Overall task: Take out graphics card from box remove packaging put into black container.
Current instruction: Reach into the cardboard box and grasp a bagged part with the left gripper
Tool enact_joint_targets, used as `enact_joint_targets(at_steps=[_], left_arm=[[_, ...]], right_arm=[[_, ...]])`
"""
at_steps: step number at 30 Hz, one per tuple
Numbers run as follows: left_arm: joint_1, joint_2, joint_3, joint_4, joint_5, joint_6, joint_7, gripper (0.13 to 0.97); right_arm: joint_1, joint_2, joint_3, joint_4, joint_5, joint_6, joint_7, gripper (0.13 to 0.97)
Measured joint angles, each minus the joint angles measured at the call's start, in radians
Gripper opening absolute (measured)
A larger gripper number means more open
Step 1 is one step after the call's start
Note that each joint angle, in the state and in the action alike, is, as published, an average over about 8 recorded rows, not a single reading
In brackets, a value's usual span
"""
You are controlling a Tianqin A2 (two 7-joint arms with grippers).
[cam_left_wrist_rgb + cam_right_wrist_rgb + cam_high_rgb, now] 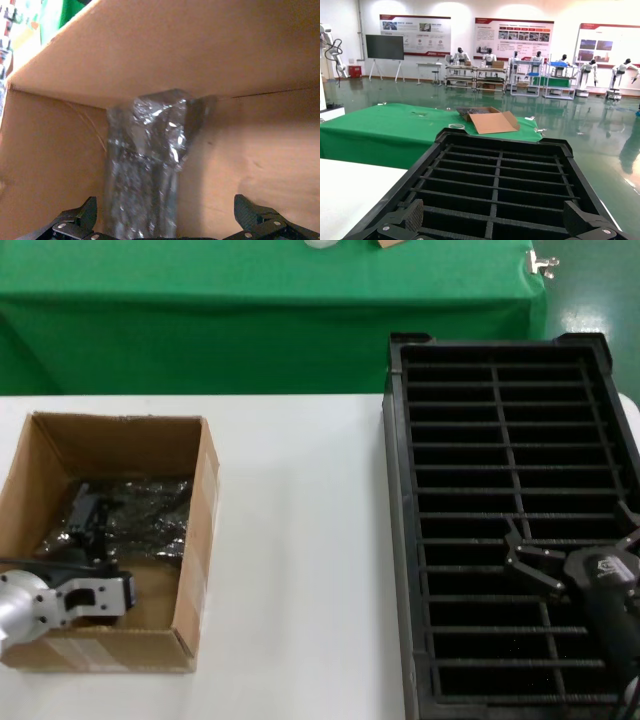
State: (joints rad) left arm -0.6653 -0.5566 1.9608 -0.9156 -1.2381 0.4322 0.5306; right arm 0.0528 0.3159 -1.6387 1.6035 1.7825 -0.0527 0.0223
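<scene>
My left gripper keeps moving in on the grey packaging bag (147,172), which runs lengthwise between the gripper's open fingers, until they close across its near end (142,225).
The brown cardboard box (196,540) stands on the left of the white table. The crinkly grey packaging bag (140,508) lies inside it, and in the left wrist view the bag (145,165) runs along the box floor to the far wall. The graphics card itself is hidden. My left gripper (88,530) is down inside the box, open, its fingertips (84,214) to either side of the bag's near end and apart from it. The black container (400,540) stands on the right. My right gripper (570,540) hovers open and empty over its near slots (495,185).
A table draped in green cloth (270,300) stands behind the white table (300,560). In the right wrist view it carries another open cardboard box (492,121). The strip of white table between box and container is bare.
</scene>
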Motion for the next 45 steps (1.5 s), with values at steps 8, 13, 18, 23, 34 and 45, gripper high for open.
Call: enact_joint_targets(at_steps=[8,13,18,23,34,45], left_arm=[[-0.073,0.088,-0.029,0.153,-0.153,-0.086,0.353,0.966],[-0.091,0.123,-0.081,0.204,-0.236,-0.111,0.541,0.966],[-0.097,0.143,-0.127,0.229,-0.293,-0.121,0.667,0.951],[-0.096,0.149,-0.144,0.241,-0.314,-0.121,0.711,0.937],[-0.104,0.166,-0.175,0.293,-0.346,-0.106,0.78,0.8],[-0.127,0.203,-0.287,0.352,-0.43,-0.079,0.978,0.571]], right_arm=[[0.0,0.0,0.0,0.0,0.0,0.0,0.0,0.966],[0.0,0.0,0.0,0.0,0.0,0.0,0.0,0.966],[0.0,0.0,0.0,0.0,0.0,0.0,0.0,0.966],[0.0,0.0,0.0,0.0,0.0,0.0,0.0,0.966],[0.0,0.0,0.0,0.0,0.0,0.0,0.0,0.966],[0.0,0.0,0.0,0.0,0.0,0.0,0.0,0.966]])
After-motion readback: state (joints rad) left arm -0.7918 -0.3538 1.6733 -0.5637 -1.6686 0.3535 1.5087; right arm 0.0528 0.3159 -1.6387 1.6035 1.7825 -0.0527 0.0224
